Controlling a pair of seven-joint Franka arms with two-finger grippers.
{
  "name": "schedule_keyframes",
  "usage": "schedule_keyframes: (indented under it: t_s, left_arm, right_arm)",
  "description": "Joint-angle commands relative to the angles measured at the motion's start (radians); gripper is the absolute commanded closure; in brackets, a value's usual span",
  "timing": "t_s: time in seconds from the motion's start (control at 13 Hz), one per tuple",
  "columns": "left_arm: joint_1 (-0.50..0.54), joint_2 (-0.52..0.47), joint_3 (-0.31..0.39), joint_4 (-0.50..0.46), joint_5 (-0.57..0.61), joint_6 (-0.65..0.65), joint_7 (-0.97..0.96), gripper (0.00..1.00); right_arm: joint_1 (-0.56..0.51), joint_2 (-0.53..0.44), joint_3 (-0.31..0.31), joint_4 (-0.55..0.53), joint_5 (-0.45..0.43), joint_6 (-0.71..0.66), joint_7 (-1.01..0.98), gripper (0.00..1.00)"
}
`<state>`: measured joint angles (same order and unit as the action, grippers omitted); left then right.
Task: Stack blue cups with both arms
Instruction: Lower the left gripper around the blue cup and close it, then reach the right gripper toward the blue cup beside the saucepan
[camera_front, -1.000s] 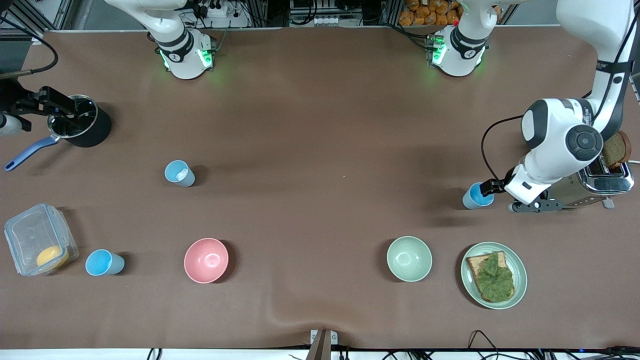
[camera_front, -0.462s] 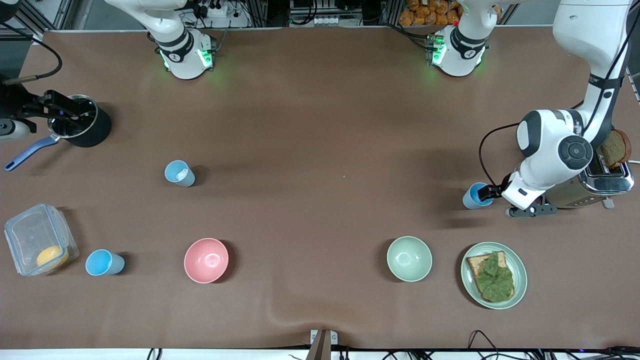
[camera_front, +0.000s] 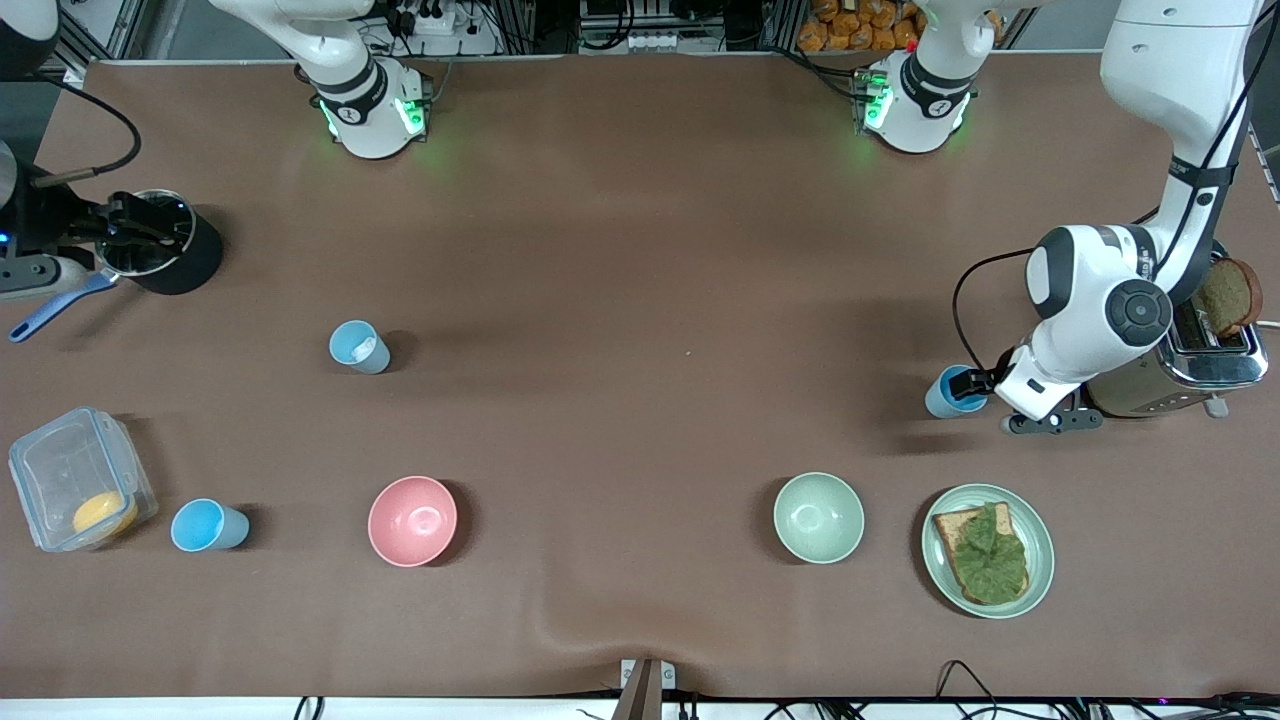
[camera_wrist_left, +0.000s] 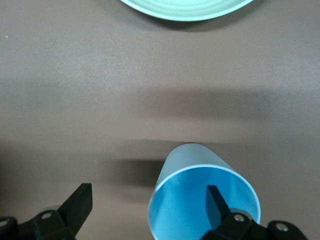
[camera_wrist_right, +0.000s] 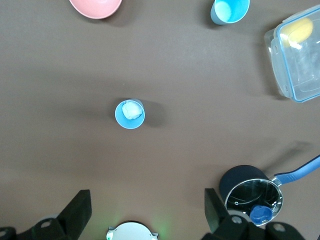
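Observation:
My gripper will lower the cup (camera_front: 951, 394), and the cup will fit inside another with its rim standing above, because the blue cup's side tapers (camera_wrist_left: 189, 155) toward its base.
Three blue cups stand upright on the brown table. One blue cup (camera_front: 955, 391) is beside the toaster at the left arm's end. My left gripper (camera_front: 975, 383) is open at its rim. In the left wrist view (camera_wrist_left: 148, 204) one finger (camera_wrist_left: 216, 200) is inside this cup (camera_wrist_left: 185, 210) and the other is outside, with the wall between them. A second cup (camera_front: 358, 347) with something white in it also shows in the right wrist view (camera_wrist_right: 130, 113). A third cup (camera_front: 208, 526) stands next to the clear container. My right gripper (camera_front: 140, 215) is open over the black pot (camera_front: 170, 255).
A toaster (camera_front: 1200, 360) holding bread stands close by the left arm. A plate (camera_front: 1040, 520) with toast and greens, a pale green bowl (camera_front: 818, 517) and a pink bowl (camera_front: 412, 520) lie nearer the front camera. A clear container (camera_front: 75, 480) holds a yellow thing.
The left arm has edged toward its cup, which has not moved. The right gripper has shifted a little over the pot.

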<state>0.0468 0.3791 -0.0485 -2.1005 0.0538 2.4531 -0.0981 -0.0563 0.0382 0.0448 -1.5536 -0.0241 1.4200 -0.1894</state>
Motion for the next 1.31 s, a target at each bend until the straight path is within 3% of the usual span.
schedule_keyframes:
  t_s: [0.0,0.15,0.38,0.46,1.23]
  left_arm:
    - [0.005,-0.005,-0.007,-0.009,0.024,0.020,-0.018,0.09]
    - [0.002,-0.006,-0.007,-0.009,0.024,0.018,-0.018,0.30]
    - [0.002,-0.012,-0.008,-0.009,0.023,0.015,-0.023,0.91]
    - [0.001,-0.012,-0.008,-0.009,0.021,0.015,-0.038,1.00]
    - [-0.007,0.008,-0.010,0.007,0.012,0.014,-0.051,1.00]
  right_arm:
    - [-0.005,-0.009,0.000,-0.023,0.015,0.007,-0.016,0.00]
    - [-0.008,-0.009,0.000,-0.067,0.016,0.045,-0.016,0.00]
    - [-0.022,-0.020,-0.002,-0.224,0.044,0.186,-0.016,0.00]
    - [-0.016,-0.021,-0.002,-0.258,0.044,0.221,-0.016,0.00]
    - [0.016,-0.044,0.004,-0.598,0.073,0.555,-0.015,0.00]
